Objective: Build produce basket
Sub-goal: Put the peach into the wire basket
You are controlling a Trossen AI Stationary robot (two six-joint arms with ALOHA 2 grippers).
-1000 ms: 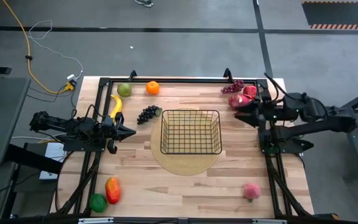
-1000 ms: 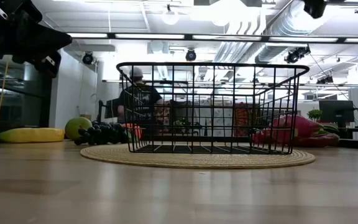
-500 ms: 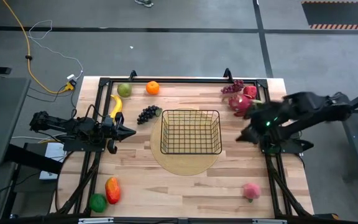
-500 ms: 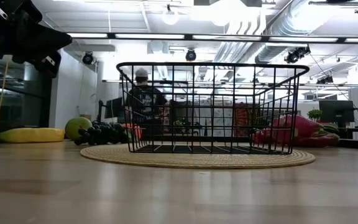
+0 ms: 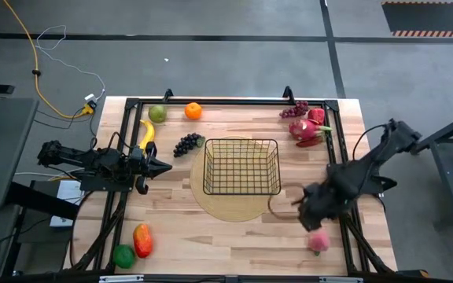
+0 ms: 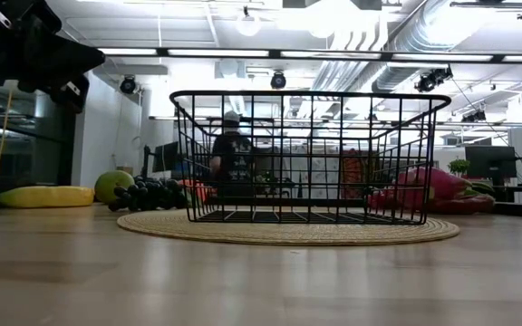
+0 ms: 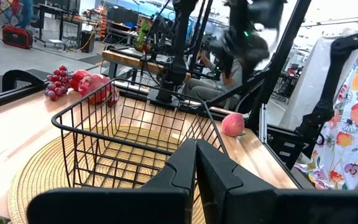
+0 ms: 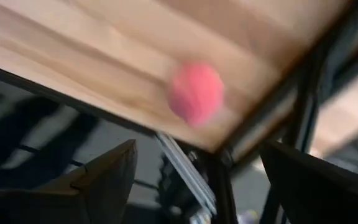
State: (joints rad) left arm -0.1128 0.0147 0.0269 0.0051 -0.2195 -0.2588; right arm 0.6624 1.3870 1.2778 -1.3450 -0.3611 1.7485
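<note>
My right gripper's open fingers have the peach halfway between them, clear of the black rail (image 8: 272, 94). My right gripper should go on moving down until its fingers are on either side of the peach (image 5: 318, 241), then close.
The black wire basket (image 5: 241, 167) stands on a round woven mat (image 5: 234, 206) at the table's middle. Produce lies around it: banana (image 5: 146, 132), green pear (image 5: 157, 114), orange (image 5: 193, 112) and purple grapes (image 5: 187, 144) at the far left, red grapes (image 5: 294, 109) and dragon fruit (image 5: 309, 126) at the far right, mango (image 5: 141, 240) and green ball (image 5: 124, 255) at the near left. A peach (image 5: 318, 241) lies near the right front corner. My right gripper (image 5: 309, 214) hangs open above the peach (image 8: 196, 93), pointing down. My left gripper (image 5: 163, 167) waits shut, left of the basket (image 7: 129, 137).
A black metal frame (image 5: 211, 102) runs along the table's edges, and one of its rails passes close to the peach. Bare wood lies between the mat and the near edge. A person (image 6: 234, 158) shows in the room beyond the basket.
My right gripper has swung from beside the dragon fruit toward the table's near edge, sinking and tipping from level to pointing down, and now hangs above the peach. No produce has moved. The person in the room behind has walked toward the right.
</note>
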